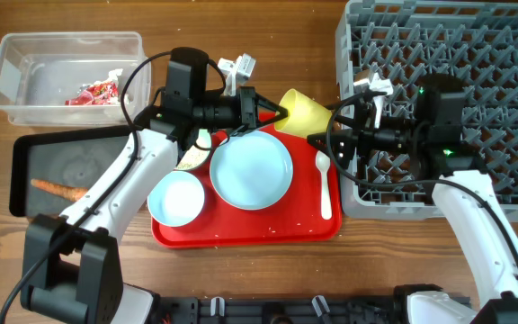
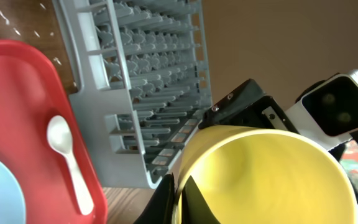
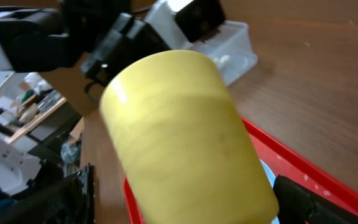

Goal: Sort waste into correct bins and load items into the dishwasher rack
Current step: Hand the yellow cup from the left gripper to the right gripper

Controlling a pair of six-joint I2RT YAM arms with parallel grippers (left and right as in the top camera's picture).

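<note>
My left gripper is holding the yellow cup's rim (image 1: 289, 105) across from the dishwasher rack, so next my right gripper grabs the cup by its base (image 1: 323, 121) and loads it.
My left gripper (image 1: 277, 112) is shut on the rim of the small yellow cup (image 1: 306, 112) and holds it on its side above the red tray's far right corner. In the left wrist view the fingers (image 2: 180, 199) pinch the cup wall (image 2: 272, 174). My right gripper (image 1: 329, 135) is open, with one finger on each side of the cup's base (image 3: 185, 137). On the red tray lie the pale blue plate (image 1: 251, 168), a bowl (image 1: 178, 198) and the white spoon (image 1: 324, 184). A second bowl (image 1: 196, 155) is partly hidden under my left arm.
The grey dishwasher rack (image 1: 475, 54) fills the right side. The clear tub (image 1: 25, 54) at the far left holds the red wrapper (image 1: 93, 93). The black tray (image 1: 21, 171) holds the carrot stick (image 1: 57, 188). The red tray (image 1: 241, 236) sits in the middle.
</note>
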